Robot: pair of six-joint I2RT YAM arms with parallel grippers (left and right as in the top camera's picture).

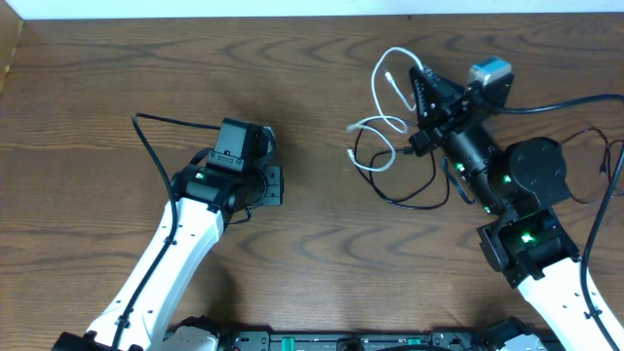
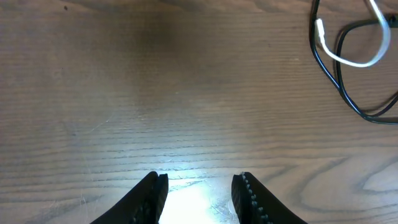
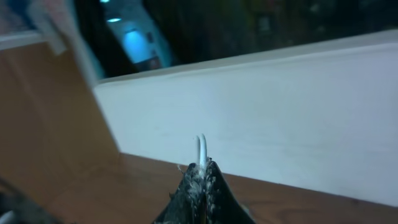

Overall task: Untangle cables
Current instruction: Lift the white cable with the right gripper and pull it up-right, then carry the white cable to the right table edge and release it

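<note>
The white cable's ends (image 1: 353, 156) are hanging free above the looped black cable. I should keep carrying the white cable with my right gripper until it gets to the other black cable (image 1: 606, 164).
The white cable (image 1: 378, 70) loops up just right of the table's middle, and my right gripper (image 1: 418, 76) is shut on it. In the right wrist view a short piece of the white cable (image 3: 201, 148) sticks out above the closed right gripper (image 3: 204, 165), which is lifted and faces a white wall. The rest of the white cord curls down across the black cable (image 1: 417, 201), whose loops lie on the table. My left gripper (image 1: 276, 185) stands open and empty left of the tangle. Ahead of the left gripper (image 2: 200, 180), far to its right, lie the white cable (image 2: 348, 61) and the black cable (image 2: 328, 67).
The wooden table (image 1: 312, 263) ends at a white wall along the back edge. A thick black arm cable (image 1: 156, 156) arcs beside the left arm. More arm wiring (image 1: 609, 175) hangs off the right arm at the right edge.
</note>
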